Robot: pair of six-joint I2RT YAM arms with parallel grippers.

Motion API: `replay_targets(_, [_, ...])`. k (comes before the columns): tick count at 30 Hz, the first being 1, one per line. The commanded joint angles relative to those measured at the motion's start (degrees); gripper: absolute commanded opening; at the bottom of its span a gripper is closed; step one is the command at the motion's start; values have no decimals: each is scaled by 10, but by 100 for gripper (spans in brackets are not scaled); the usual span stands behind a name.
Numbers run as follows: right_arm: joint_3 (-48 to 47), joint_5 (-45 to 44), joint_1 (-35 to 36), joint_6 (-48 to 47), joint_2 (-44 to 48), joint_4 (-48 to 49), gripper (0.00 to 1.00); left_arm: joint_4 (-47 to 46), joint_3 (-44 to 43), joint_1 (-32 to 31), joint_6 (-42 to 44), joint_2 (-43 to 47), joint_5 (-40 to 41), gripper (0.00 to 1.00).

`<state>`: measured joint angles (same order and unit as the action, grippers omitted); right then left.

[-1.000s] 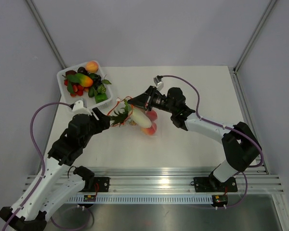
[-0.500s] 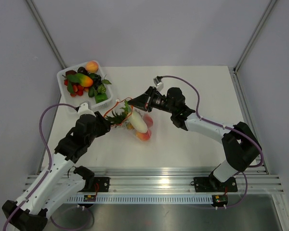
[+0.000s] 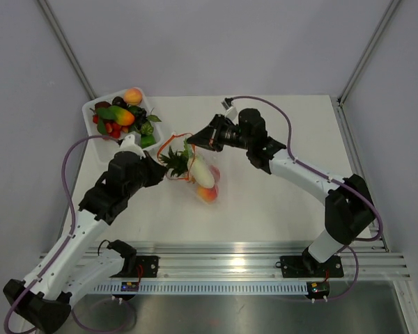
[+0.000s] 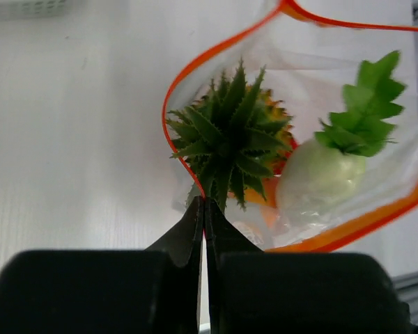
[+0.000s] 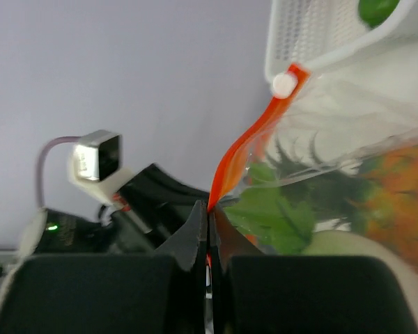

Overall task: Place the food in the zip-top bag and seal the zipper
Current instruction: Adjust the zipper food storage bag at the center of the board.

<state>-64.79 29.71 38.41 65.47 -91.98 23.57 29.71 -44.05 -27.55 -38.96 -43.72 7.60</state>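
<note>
My right gripper should bring the bag back from the tray and lay it flat before sealing, because the pineapple's green leaves are at the hanging bag's red rim.
The clear zip-top bag hangs open between my two grippers above the table. Its red zipper loops round the mouth. The left gripper is shut on the near side of that red rim, just below the pineapple's green leaves. On the far side, the right gripper is shut on the zipper strip, below its white slider. Inside the bag lie the orange pineapple, a pale white-green piece with leaves and an orange-yellow peach.
A white tray holding several more toy fruits and vegetables stands at the back left of the table, close behind the left arm. In the right wrist view its mesh wall sits just past the bag.
The left gripper closed on the bag's red rim. Both arms shifted toward the back, and the bag now hangs more upright with its mouth stretched between them.
</note>
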Motion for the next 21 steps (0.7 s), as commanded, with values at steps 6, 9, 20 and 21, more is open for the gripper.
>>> replay_targets(6, [-264,-60,-3,-271,47,-441,0,-55,-205,1,25,-87,-160,0])
replay_targets(9, [-179,-160,-3,-299,80,-480,0,-75,-155,1,14,-110,-173,0])
replay_targets(20, [-325,-405,-4,-412,56,-740,0,-92,-241,2,44,-202,-244,0])
replay_targets(21, [-369,-410,-4,-424,58,-752,0,-81,-262,2,47,-207,-244,0])
